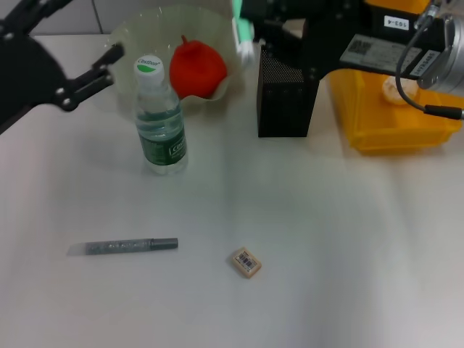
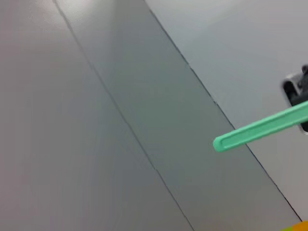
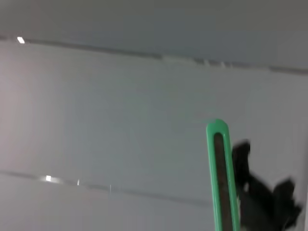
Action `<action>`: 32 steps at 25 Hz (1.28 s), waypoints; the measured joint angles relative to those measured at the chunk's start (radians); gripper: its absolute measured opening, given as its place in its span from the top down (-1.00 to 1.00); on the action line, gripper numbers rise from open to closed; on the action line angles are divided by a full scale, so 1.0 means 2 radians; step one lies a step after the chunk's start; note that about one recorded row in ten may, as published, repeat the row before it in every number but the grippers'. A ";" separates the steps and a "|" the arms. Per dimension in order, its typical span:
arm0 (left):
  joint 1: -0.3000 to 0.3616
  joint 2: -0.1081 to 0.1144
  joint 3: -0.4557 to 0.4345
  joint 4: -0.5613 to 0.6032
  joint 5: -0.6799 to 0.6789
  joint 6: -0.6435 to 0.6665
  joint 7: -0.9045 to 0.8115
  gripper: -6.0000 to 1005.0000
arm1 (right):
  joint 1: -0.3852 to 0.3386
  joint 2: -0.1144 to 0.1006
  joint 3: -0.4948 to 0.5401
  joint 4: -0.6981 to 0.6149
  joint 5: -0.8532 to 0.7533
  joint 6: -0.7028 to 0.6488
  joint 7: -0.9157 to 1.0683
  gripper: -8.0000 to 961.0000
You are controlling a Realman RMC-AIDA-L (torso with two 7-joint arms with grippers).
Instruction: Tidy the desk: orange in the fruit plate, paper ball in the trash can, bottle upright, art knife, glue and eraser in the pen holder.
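Observation:
Next, my left gripper moves back toward my base and takes the knife's green end first, because the art knife lies at a slant across my right gripper's fingers near the pen holder.
My right gripper is shut on the green art knife and holds it above the black mesh pen holder. The knife also shows in the right wrist view and in the left wrist view. The orange lies in the clear fruit plate. The bottle stands upright in front of the plate. The glue stick and the eraser lie on the desk near the front. The paper ball is in the yellow trash can. My left gripper is open and empty at the back left.
The white desk spreads in front of the pen holder and the trash can. The glue stick lies at the front left, the eraser near the front middle. The bottle stands close to the plate's front rim.

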 joint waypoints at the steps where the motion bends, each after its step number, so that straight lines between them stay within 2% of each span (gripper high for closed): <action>1: -0.005 0.000 0.004 0.001 0.000 -0.005 0.004 -0.59 | 0.004 -0.002 -0.001 -0.001 -0.003 -0.007 0.008 0.64; 2: -0.005 0.000 0.004 0.001 0.000 -0.005 0.004 -0.59 | 0.010 -0.003 -0.002 -0.002 -0.006 -0.014 0.014 0.64; 3: -0.024 -0.001 0.020 -0.001 -0.002 -0.022 0.032 -0.59 | 0.017 -0.004 -0.003 -0.002 -0.009 -0.023 0.019 0.64; 5: -0.032 -0.002 0.020 -0.007 -0.004 -0.027 0.051 -0.59 | 0.030 -0.005 -0.005 0.000 -0.018 -0.036 0.027 0.64; 7: -0.043 -0.004 0.017 -0.034 -0.018 -0.031 0.100 -0.59 | 0.040 -0.003 -0.003 0.002 -0.026 -0.044 0.032 0.64; 16: -0.040 -0.005 0.018 -0.114 -0.101 0.003 0.219 -0.59 | 0.053 0.009 0.000 0.030 -0.027 -0.040 0.034 0.64; 26: 0.013 -0.003 0.019 -0.146 -0.103 0.031 0.230 -0.59 | 0.072 0.017 -0.009 0.072 -0.051 -0.030 -0.002 0.64; 32: 0.055 -0.004 0.025 -0.174 -0.098 0.052 0.257 -0.59 | 0.080 0.023 -0.058 0.077 -0.060 -0.029 -0.030 0.64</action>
